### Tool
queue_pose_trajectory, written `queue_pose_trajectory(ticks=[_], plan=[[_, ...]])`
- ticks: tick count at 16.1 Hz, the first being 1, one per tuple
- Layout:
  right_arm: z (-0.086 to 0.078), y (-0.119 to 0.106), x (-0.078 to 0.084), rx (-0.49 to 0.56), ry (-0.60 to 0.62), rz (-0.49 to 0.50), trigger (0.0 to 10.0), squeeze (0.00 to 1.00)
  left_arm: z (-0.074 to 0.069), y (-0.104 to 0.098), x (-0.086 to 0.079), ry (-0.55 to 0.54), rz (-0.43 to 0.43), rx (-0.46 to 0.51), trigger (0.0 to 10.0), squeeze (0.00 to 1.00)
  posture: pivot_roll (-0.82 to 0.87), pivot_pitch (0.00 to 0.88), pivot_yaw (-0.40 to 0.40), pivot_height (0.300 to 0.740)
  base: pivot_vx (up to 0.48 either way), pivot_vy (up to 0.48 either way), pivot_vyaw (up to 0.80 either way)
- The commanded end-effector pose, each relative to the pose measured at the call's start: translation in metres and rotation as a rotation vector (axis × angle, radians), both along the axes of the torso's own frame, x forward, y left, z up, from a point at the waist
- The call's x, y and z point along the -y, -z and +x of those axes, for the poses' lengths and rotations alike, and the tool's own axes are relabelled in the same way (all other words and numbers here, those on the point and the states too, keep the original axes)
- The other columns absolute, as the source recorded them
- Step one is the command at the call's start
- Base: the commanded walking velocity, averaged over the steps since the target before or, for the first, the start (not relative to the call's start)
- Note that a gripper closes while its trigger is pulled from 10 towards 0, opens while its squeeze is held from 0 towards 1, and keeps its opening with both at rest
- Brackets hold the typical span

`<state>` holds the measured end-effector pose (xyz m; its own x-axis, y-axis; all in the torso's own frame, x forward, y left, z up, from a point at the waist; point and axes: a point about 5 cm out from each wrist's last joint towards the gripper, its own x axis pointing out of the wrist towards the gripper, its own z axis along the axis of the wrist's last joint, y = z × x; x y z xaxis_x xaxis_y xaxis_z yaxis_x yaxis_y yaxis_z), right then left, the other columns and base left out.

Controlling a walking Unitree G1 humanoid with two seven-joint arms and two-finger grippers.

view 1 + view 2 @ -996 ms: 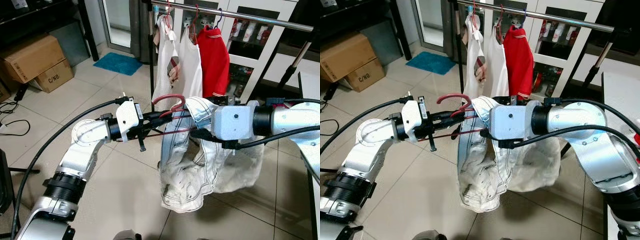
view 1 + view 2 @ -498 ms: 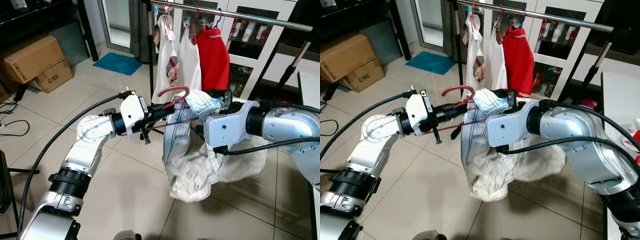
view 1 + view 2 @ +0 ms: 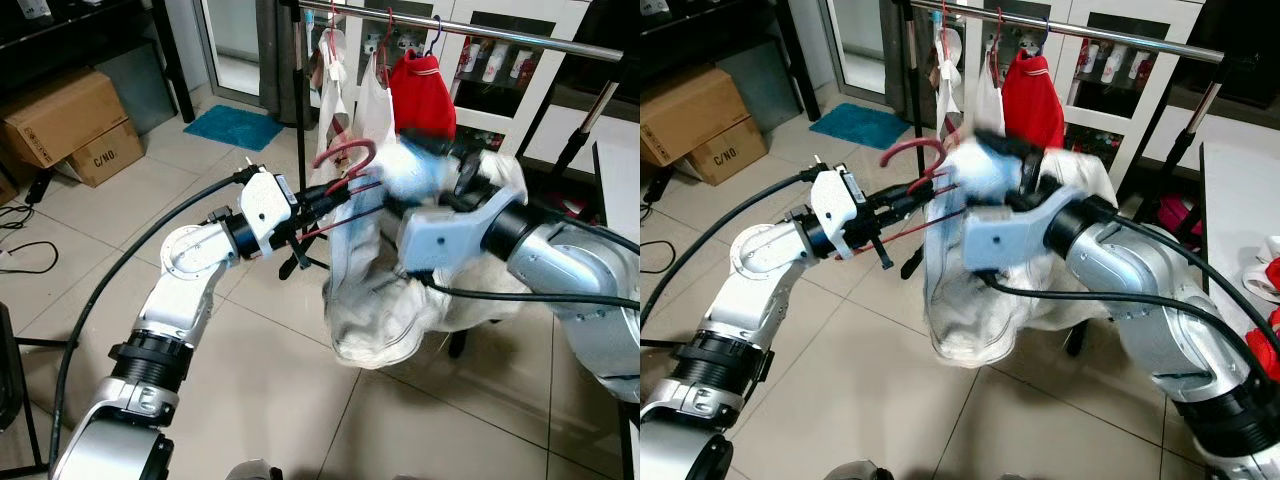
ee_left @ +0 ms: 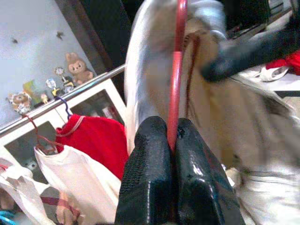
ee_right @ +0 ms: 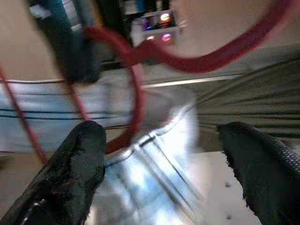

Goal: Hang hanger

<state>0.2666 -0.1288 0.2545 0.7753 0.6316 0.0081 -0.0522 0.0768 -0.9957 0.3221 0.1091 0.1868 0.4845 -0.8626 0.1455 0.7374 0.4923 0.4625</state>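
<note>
I can see the hanger's red wire running into the open waist of the sagging jeans (image 3: 372, 312), so the jeans will slip off its end when I pull them sideways.
A red wire hanger (image 3: 345, 152) carries pale, washed-out jeans (image 3: 375, 300) that sag below it. My left gripper (image 3: 315, 200) is shut on the hanger's red wire (image 4: 174, 84), just under the hook. The hook points up toward the metal rail (image 3: 520, 38), still below and in front of it. My right gripper (image 5: 164, 178) is open, its fingers spread wide, with the jeans' waistband and the hanger wire (image 5: 136, 89) between them. In the eye views the right wrist (image 3: 455, 215) is blurred by motion, pressed against the jeans.
A red shirt (image 3: 422, 95) and white garments (image 3: 375, 100) hang on the rail's left part, next to the rack's black post (image 3: 301, 90). Cardboard boxes (image 3: 65, 120) and a blue mat (image 3: 238, 127) lie far left. A white table edge (image 3: 1240, 200) is on the right.
Both arms have lifted the hanger and jeans up and forward toward the rail. The right wrist has swung up and now blurs; the jeans hang higher off the floor.
</note>
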Motion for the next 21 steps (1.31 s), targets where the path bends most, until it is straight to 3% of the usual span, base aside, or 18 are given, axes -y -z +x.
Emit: queue_pose_trajectory(ticks=[1, 4, 7, 8, 9, 10, 12, 13, 14, 15, 17, 18, 19, 21], plan=[[-0.003, 0.002, 0.000, -0.005, -0.015, -0.001, 10.0, 0.00, -0.001, -0.012, 0.000, -0.005, -0.053, 0.042, 0.0, 0.00, -0.07, 0.021, 0.038, 0.740, 0.000, 0.000, 0.00], [-0.001, 0.010, 0.003, -0.032, 0.000, -0.001, 10.0, 0.00, -0.004, -0.011, 0.000, 0.016, -0.050, 0.049, 0.0, 0.00, -0.07, 0.021, 0.036, 0.740, 0.000, 0.000, 0.00], [0.002, 0.010, 0.009, -0.077, 0.026, 0.133, 10.0, 0.00, -0.003, -0.010, -0.002, -0.008, -0.031, 0.066, 0.0, 0.00, -0.07, 0.022, 0.031, 0.740, 0.000, 0.000, 0.00], [0.002, 0.010, 0.009, -0.077, 0.026, 0.133, 10.0, 0.00, -0.003, -0.010, -0.002, -0.008, -0.031, 0.066, 0.0, 0.00, -0.07, 0.022, 0.031, 0.740, 0.000, 0.000, 0.00], [0.000, 0.012, 0.009, -0.144, 0.034, 0.236, 10.0, 0.00, -0.003, -0.010, -0.003, -0.013, -0.036, 0.067, 0.0, 0.00, -0.06, 0.024, 0.030, 0.740, 0.000, 0.000, 0.00], [-0.004, 0.020, 0.009, -0.308, 0.054, 0.430, 10.0, 0.00, -0.002, -0.011, -0.004, -0.033, -0.038, 0.066, 0.0, 0.00, -0.06, 0.024, 0.030, 0.740, 0.000, 0.000, 0.00], [-0.009, 0.027, 0.013, -0.442, 0.102, 0.600, 10.0, 0.00, 0.000, -0.010, -0.004, -0.054, -0.040, 0.047, 0.0, 0.00, -0.06, 0.027, 0.031, 0.740, 0.000, 0.000, 0.00], [-0.016, 0.033, 0.015, -0.555, 0.116, 0.740, 10.0, 0.45, 0.003, -0.008, -0.004, -0.074, -0.044, 0.027, 0.0, 0.00, -0.06, 0.027, 0.032, 0.740, 0.000, 0.000, 0.00], [-0.023, 0.038, 0.014, -0.626, 0.122, 0.824, 10.0, 1.00, 0.005, -0.008, -0.003, -0.098, -0.060, 0.011, 0.0, 0.00, -0.06, 0.027, 0.037, 0.740, 0.000, 0.000, 0.00], [-0.033, 0.047, 0.006, -0.705, 0.124, 0.858, 10.0, 1.00, 0.008, -0.010, 0.000, -0.116, -0.099, -0.008, 0.0, 0.00, -0.06, 0.026, 0.044, 0.740, 0.000, 0.000, 0.00], [-0.038, 0.056, -0.002, -0.757, 0.190, 0.875, 10.0, 1.00, 0.009, -0.015, 0.006, -0.114, -0.157, -0.022, 0.0, 0.00, -0.06, 0.022, 0.047, 0.740, 0.000, 0.000, 0.00], [-0.037, 0.063, -0.005, -0.765, 0.259, 0.878, 10.0, 0.21, 0.008, -0.017, 0.011, -0.116, -0.186, -0.027, 0.0, 0.00, -0.06, 0.022, 0.047, 0.740, 0.000, 0.000, 0.00], [-0.036, 0.068, -0.010, -0.772, 0.332, 0.904, 10.0, 0.00, 0.007, -0.018, 0.017, -0.112, -0.212, -0.033, 0.0, 0.00, -0.06, 0.018, 0.044, 0.740, 0.000, 0.000, 0.00], [-0.028, 0.075, -0.012, -0.709, 0.460, 0.912, 10.0, 0.00, 0.001, -0.020, 0.027, -0.090, -0.239, -0.040, 0.0, 0.00, -0.05, 0.012, 0.041, 0.740, 0.000, 0.000, 0.00]])
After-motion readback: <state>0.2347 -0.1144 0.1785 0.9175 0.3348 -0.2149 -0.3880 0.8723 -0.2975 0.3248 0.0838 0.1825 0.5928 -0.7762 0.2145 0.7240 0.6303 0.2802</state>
